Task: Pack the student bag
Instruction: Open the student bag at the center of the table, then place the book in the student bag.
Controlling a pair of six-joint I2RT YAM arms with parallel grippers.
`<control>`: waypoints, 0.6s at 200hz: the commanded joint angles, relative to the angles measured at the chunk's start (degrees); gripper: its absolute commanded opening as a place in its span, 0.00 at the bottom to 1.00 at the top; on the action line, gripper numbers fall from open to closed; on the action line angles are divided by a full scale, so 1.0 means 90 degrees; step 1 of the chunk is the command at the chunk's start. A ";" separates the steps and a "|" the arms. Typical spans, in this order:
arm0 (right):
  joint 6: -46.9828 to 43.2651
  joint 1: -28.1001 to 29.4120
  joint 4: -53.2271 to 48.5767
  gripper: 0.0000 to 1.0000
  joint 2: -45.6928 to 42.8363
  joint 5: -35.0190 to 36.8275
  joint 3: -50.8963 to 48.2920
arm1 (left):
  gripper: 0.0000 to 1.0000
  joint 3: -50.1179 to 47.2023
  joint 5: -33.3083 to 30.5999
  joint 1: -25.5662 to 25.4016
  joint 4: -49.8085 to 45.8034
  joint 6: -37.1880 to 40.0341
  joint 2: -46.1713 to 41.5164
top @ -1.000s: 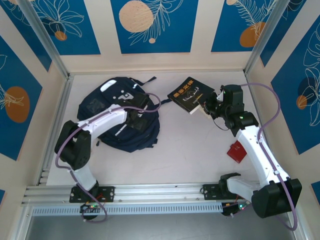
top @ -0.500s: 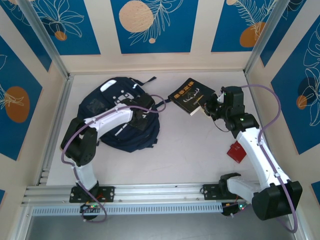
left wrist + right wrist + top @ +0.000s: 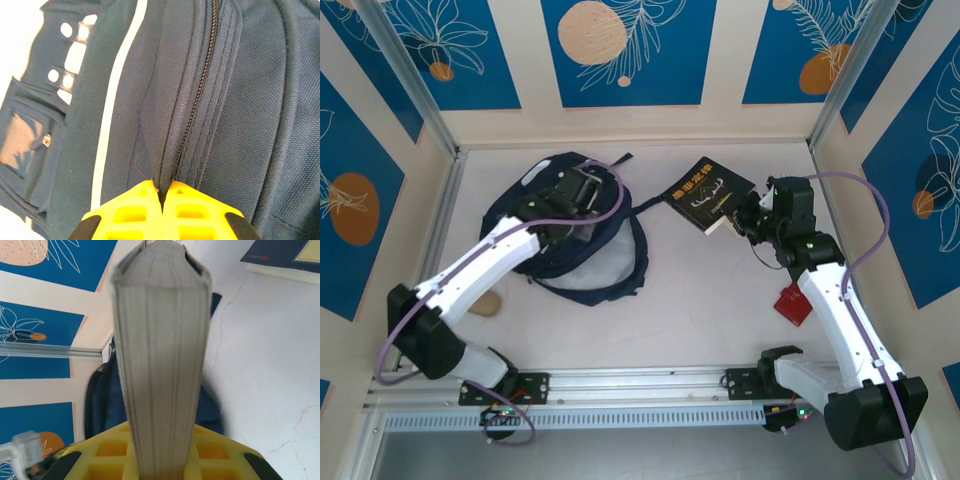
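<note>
My right gripper should keep moving in until the book is inside, as the bag's opening (image 3: pixel 605 262) is wide open and the black book's loose end (image 3: pixel 682 183) faces it.
The student bag (image 3: pixel 510 208), dark navy with white stripes, lies at the back left of the table. My left gripper (image 3: pixel 575 192) is on its top. In the left wrist view the yellow fingers (image 3: pixel 135 205) are shut on a fold of the bag's fabric (image 3: pixel 240 100) beside a zipper. The bag's mouth gapes and shows a pale inside (image 3: pixel 590 268). My right gripper (image 3: pixel 745 212) is shut on a black book (image 3: pixel 708 193), held up to the right of the bag. In the right wrist view the book's page edge (image 3: pixel 162 340) stands between the fingers, with the bag (image 3: pixel 100 400) behind it.
A red flat object (image 3: pixel 792 303) lies by the right arm. A small tan object (image 3: pixel 487 303) lies on the table left of the bag. A dark blue book (image 3: pixel 285 255) lies flat on the table in the right wrist view. Walls stand close on three sides.
My left gripper has shut on the bag's fabric and pulled it towards the back, so the bag's mouth gapes wider. The left arm has stretched out, uncovering the tan object. The right gripper barely moved.
</note>
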 commanded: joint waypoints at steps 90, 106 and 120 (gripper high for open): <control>-0.0214 0.1004 0.1367 0.01 0.0246 -0.1942 -0.0867 | 0.00 0.0594 0.0213 0.0009 0.1925 -0.0515 -0.0367; 0.0041 0.1308 0.1869 0.00 0.0669 -0.2057 -0.0854 | 0.00 0.0633 0.0292 0.0012 0.1986 -0.0664 -0.0338; 0.0205 0.1594 0.2176 0.00 0.1040 -0.1879 -0.0757 | 0.00 0.0674 0.0355 0.0009 0.1973 -0.0753 -0.0323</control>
